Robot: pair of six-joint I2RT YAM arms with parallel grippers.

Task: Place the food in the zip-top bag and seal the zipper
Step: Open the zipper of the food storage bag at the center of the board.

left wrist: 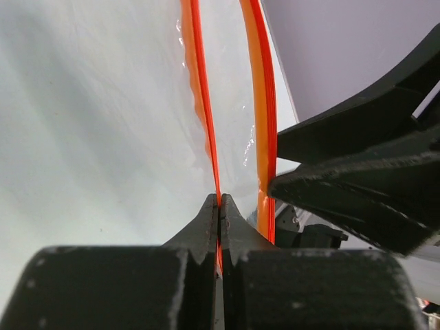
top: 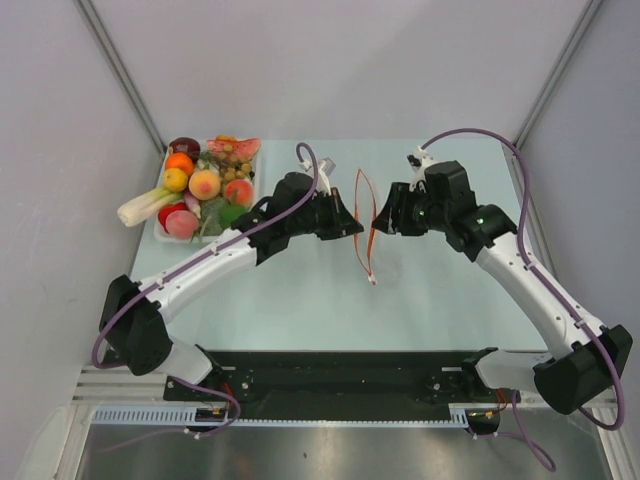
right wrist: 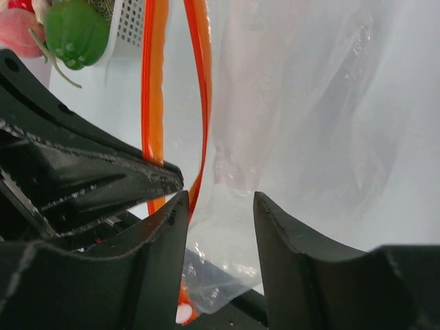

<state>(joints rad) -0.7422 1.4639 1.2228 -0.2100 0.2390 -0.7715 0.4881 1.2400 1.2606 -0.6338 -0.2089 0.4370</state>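
The bag's zipper strips [top: 364, 213] are hanging close together, so next my right gripper grips the zipper strip at its fingertips [top: 373, 228] and pulls back before my left gripper gets the green pepper.
The clear zip-top bag [right wrist: 309, 103] hangs between my two grippers above the table's middle. Its red-orange zipper [top: 366, 240] is parted into two strips. My left gripper [top: 355, 228] is shut on the near strip [left wrist: 206, 117]; the other strip [left wrist: 265, 137] runs beside it. My right gripper [top: 380, 222] is open, with the bag's clear film and one strip [right wrist: 199, 89] between its fingertips [right wrist: 172, 220]. The toy food [top: 205, 185] lies piled in a tray at the back left, and a green pepper [right wrist: 75, 31] shows in the right wrist view. I see no food in the bag.
The food tray [top: 158, 232] stands at the table's back left corner, with a pale leek [top: 145, 207] sticking out over its left side. Grey walls enclose the table on three sides. Both arms reach in from the near edge and nearly touch over the centre.
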